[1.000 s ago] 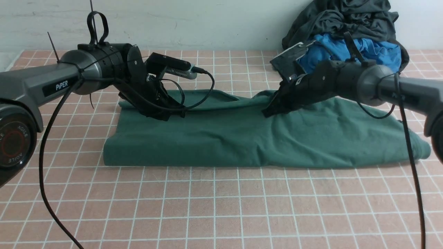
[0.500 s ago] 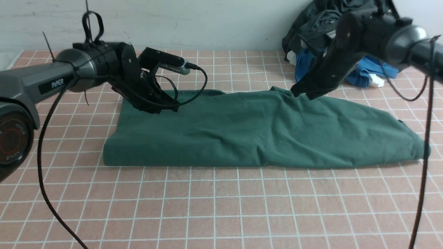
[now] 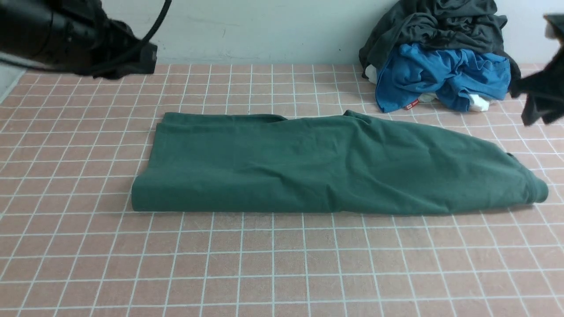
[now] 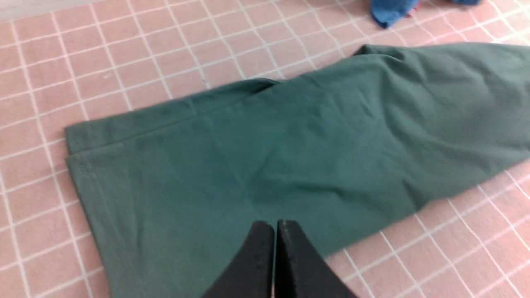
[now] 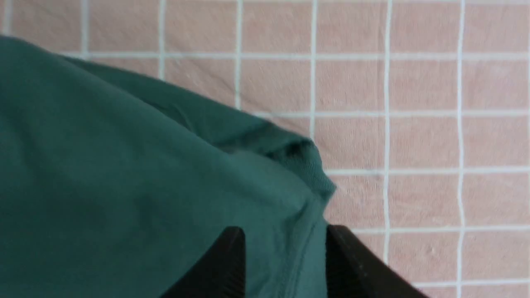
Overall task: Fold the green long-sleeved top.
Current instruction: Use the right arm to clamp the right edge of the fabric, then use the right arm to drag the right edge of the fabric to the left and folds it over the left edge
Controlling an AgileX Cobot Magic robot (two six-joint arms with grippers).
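Observation:
My gripper will pull the top's ribbed edge, and the whole green long-sleeved top (image 3: 333, 164) should slide along with it, because the top's far end (image 3: 149, 166) lies loose, clear of my left gripper.
The green long-sleeved top (image 3: 326, 167) lies flat on the tiled table, folded into a long band running left to right. My left arm (image 3: 66, 39) is raised at the far left, clear of the cloth. In the left wrist view my left gripper (image 4: 275, 224) is shut and empty, hovering over the top (image 4: 290, 136). My right gripper (image 3: 535, 103) shows as a dark blur at the right edge. In the right wrist view my right gripper (image 5: 285, 231) is open above the top's right end (image 5: 165, 186), with nothing between its fingers.
A heap of clothes sits at the back right against the wall, a dark charcoal-grey garment (image 3: 440, 24) draped over a bright blue garment (image 3: 440, 75). A corner of the blue garment (image 4: 389, 10) shows in the left wrist view. Pink tiled table (image 3: 282, 264) runs in front of the top.
The right gripper has opened and let go of the top's back edge, which has dropped flat. Both arms have lifted away, the left up to the left, the right out to the right.

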